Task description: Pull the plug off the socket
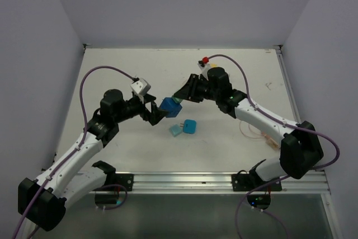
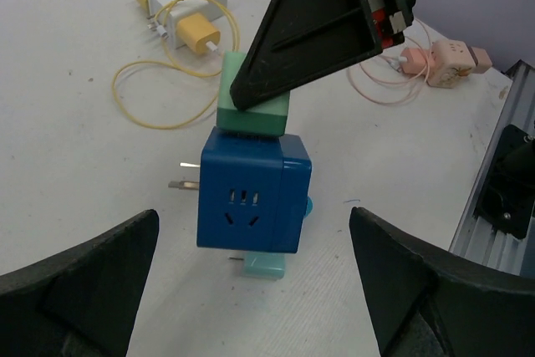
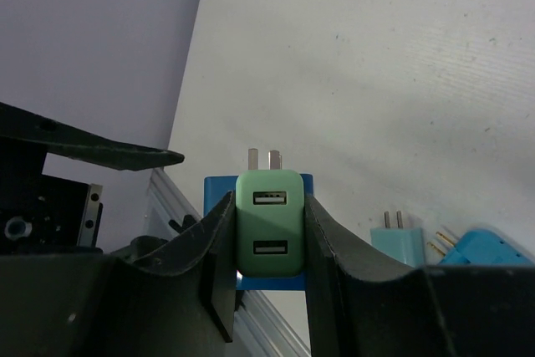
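The blue socket hangs only from the green plug (image 2: pixel 257 119). My left gripper should move in and grip the socket's sides (image 2: pixel 294 198) before my right gripper pulls.
A blue cube socket (image 1: pixel 167 106) hangs above the table with a green USB plug (image 1: pixel 178 100) seated in one face. My right gripper (image 1: pixel 181 95) is shut on the green plug; in the right wrist view the plug (image 3: pixel 269 221) sits squeezed between both fingers, with the blue socket (image 3: pixel 219 186) behind it. In the left wrist view the socket (image 2: pixel 251 198) hangs under the plug (image 2: pixel 255 110). My left gripper (image 1: pixel 156 113) is open, and its fingers (image 2: pixel 92 282) stand wide on either side of the socket without touching it.
Two light blue plugs (image 1: pixel 176 130) (image 1: pixel 190 126) lie on the table below the socket. White and yellow chargers with a yellow cable (image 2: pixel 180 10) lie at the far side. A pink cube with a cable (image 2: pixel 443 60) lies right. A metal rail (image 1: pixel 184 180) runs along the near edge.
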Motion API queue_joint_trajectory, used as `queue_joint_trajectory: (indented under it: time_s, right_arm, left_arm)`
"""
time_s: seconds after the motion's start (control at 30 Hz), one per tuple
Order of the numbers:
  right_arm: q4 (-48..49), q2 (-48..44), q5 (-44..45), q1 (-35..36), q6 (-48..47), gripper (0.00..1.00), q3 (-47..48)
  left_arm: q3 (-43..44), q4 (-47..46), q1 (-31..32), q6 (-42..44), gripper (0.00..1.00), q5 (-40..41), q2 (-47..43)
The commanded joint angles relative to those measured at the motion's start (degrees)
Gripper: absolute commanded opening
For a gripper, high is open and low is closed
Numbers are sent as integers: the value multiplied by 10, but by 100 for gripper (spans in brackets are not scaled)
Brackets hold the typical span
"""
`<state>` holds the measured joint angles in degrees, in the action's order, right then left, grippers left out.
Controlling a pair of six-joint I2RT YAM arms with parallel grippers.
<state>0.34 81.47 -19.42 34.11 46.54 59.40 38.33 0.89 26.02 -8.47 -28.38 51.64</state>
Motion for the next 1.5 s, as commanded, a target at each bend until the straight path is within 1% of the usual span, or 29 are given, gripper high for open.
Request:
queue_joint_trajectory:
  time_s: [0.0, 0.27, 0.4, 0.47, 0.7, 0.77, 0.8, 0.87, 0.9, 0.93, 0.97, 1.0, 1.07, 1.1, 1.13, 1.17, 1.2, 1.27, 1.4, 1.47]
  right_arm:
    - [47, 17, 24, 21, 9, 0, 42]
    - [53, 39, 34, 43, 16, 0, 62]
    - [55, 42, 33, 49, 21, 0, 68]
    - [56, 43, 33, 51, 21, 0, 70]
    - [58, 48, 33, 57, 26, 0, 72]
    - [62, 49, 32, 58, 29, 0, 73]
    - [63, 50, 32, 60, 30, 0, 74]
    - [63, 53, 33, 63, 32, 0, 77]
    - [63, 54, 34, 65, 33, 0, 76]
    - [64, 56, 35, 64, 33, 0, 77]
    - [65, 56, 34, 66, 33, 0, 76]
    - [65, 57, 34, 66, 35, 0, 75]
    - [65, 57, 35, 67, 36, 0, 72]
    - [64, 57, 37, 66, 34, 0, 71]
    - [62, 56, 39, 67, 33, 0, 70]
    - [59, 55, 46, 67, 32, 0, 69]
    - [51, 55, 49, 67, 29, 0, 68]
    - [41, 53, 57, 66, 27, 0, 67]
    - [14, 43, 77, 51, 29, 0, 70]
    - [11, 39, 78, 31, 33, 0, 72]
  left_arm:
    - [-7, -34, 3, -12, 100, -11, 1]
    - [-4, -14, 5, -10, 100, 44, 18]
    - [-4, -11, 10, -9, 99, 49, 29]
    - [-4, -11, 15, -8, 97, 53, 33]
    - [-4, -11, 22, -6, 84, 61, 39]
    - [-4, -11, 24, -5, 82, 66, 41]
    - [-4, -10, 25, -4, 78, 67, 41]
    - [-4, -10, 27, -2, 74, 75, 41]
    - [-4, -10, 28, -1, 68, 76, 41]
    - [-4, -10, 28, -1, 66, 79, 40]
    - [-4, -10, 29, 0, 62, 82, 39]
    - [-4, -10, 29, 0, 55, 83, 39]
    - [-4, -10, 30, 2, 48, 85, 37]
    - [-4, -10, 30, 2, 39, 85, 36]
    - [-3, -10, 30, 4, 33, 85, 34]
    - [-4, 9, 30, 6, 28, 87, 33]
    - [-4, 12, 30, 7, 15, 87, 32]
    - [-3, 18, 30, 9, 0, 89, 31]
    - [3, 43, 31, 14, 0, 83, 38]
    - [7, 57, 33, 16, 0, 85, 47]
